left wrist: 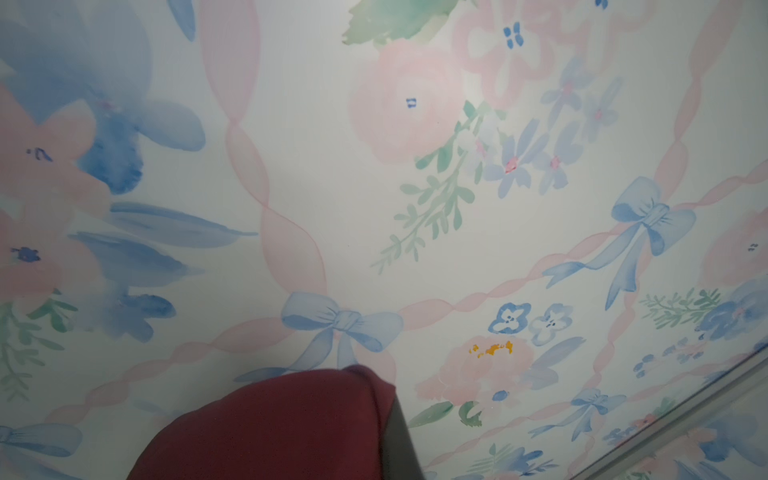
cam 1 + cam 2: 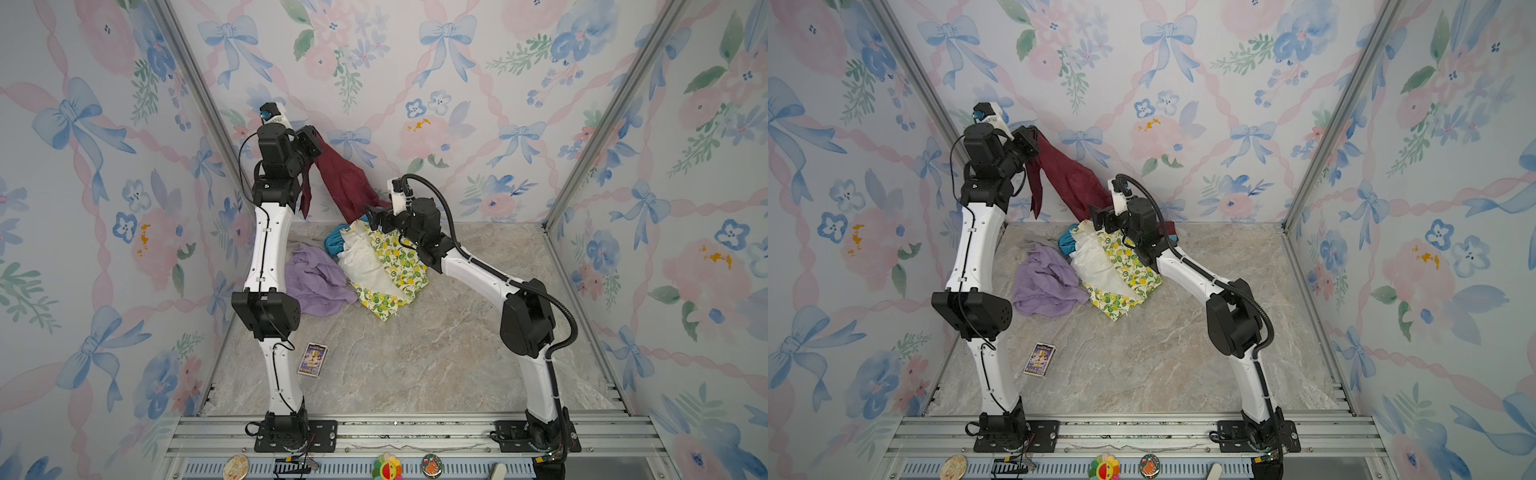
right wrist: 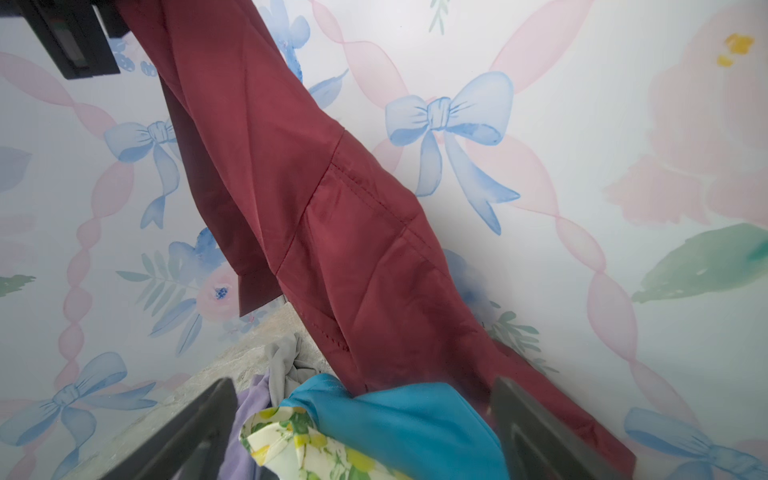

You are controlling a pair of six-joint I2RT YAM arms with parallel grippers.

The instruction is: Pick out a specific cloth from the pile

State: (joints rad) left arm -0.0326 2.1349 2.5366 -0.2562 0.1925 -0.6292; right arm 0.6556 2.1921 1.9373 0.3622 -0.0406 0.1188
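The maroon cloth's lower end (image 3: 584, 424) sticks out behind the teal cloth, so I expect the maroon cloth to slip free by itself when I lift it away.
The maroon cloth (image 2: 345, 178) hangs high against the back wall, pinched at its top by my left gripper (image 2: 309, 139), which is shut on it. It slopes down to the pile (image 2: 365, 266) and its lower end stays tucked among the cloths. In the left wrist view the maroon cloth (image 1: 270, 428) covers the jaws, with one dark finger (image 1: 399, 440) showing. My right gripper (image 2: 374, 218) stands open just above the pile's back edge. The right wrist view shows the teal cloth (image 3: 407, 419) and the lemon-print cloth (image 3: 299, 444) between its spread fingers (image 3: 536, 432), not gripped.
The lilac cloth (image 2: 311, 278) lies at the pile's left, and a grey cloth (image 3: 286, 361) lies behind it. A small printed card box (image 2: 312, 359) lies on the marble floor (image 2: 436, 353) near the left arm. Flowered walls close in at the back and sides.
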